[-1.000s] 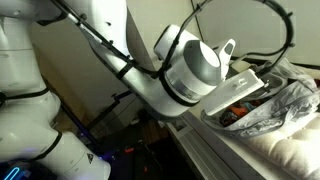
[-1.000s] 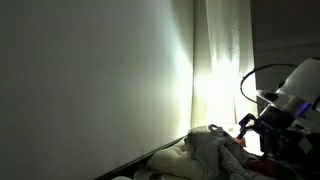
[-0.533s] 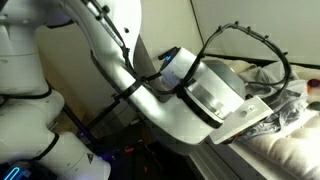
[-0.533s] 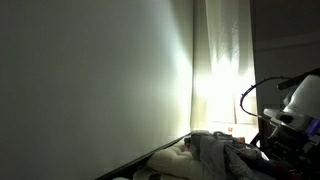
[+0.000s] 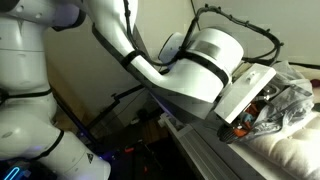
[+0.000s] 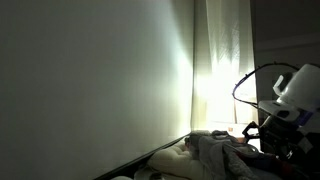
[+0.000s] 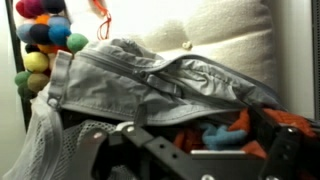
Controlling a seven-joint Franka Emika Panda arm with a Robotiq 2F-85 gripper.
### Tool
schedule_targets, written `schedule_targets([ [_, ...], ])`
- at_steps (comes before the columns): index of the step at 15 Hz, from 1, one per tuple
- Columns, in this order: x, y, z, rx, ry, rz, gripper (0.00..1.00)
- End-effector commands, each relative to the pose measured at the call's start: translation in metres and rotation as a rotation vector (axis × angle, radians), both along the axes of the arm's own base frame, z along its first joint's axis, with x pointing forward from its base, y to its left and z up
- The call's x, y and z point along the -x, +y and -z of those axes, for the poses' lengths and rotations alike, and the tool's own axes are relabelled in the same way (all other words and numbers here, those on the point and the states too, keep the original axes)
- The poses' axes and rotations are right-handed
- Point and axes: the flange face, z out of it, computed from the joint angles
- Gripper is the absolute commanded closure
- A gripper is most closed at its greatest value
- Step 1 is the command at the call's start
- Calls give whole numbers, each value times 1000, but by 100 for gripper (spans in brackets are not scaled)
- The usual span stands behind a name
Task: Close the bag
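Note:
The robot's open gripper is straddling the orange and blue items [image 7: 218,135] in the bag's opening, so it should rise clear, turn and move over the white mesh [image 7: 38,145].
The bag [image 7: 160,85] is grey fabric with mesh and lies on the white quilted mattress [image 7: 225,30]. Its mouth gapes toward me, with orange and blue items [image 7: 222,133] showing inside. In an exterior view the bag [image 5: 292,100] lies at the right on the mattress edge, with red and orange things [image 5: 255,118] showing at its mouth. My gripper [image 7: 200,152] is right at the mouth. Its black linkages stand wide apart at the bottom of the wrist view, with nothing between them. The fingertips are in view. In an exterior view the bag [image 6: 212,150] is a dim heap.
A bunch of coloured pom-poms [image 7: 40,35] hangs at the top left of the wrist view. White mesh [image 7: 45,150] lies at the lower left. My bulky white arm [image 5: 200,70] reaches over the mattress edge [image 5: 215,155]. A wall and a lit curtain [image 6: 215,70] stand behind.
My wrist has swung and turned above the bag's mouth, dipping low half a second ago and now sitting lower than at first. The bag has stayed in place.

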Motion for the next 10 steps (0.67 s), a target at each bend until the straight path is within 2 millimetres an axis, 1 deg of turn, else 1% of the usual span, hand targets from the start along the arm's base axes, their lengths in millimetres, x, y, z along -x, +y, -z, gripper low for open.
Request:
schedule_targets([
  [1,-10,0,-10,69,-25,17,0],
  [2,-2,2,-6,36,-7,-3,0],
  [5,-2,5,-5,39,-5,-6,0],
  [10,-1,2,-4,39,-3,-2,0],
])
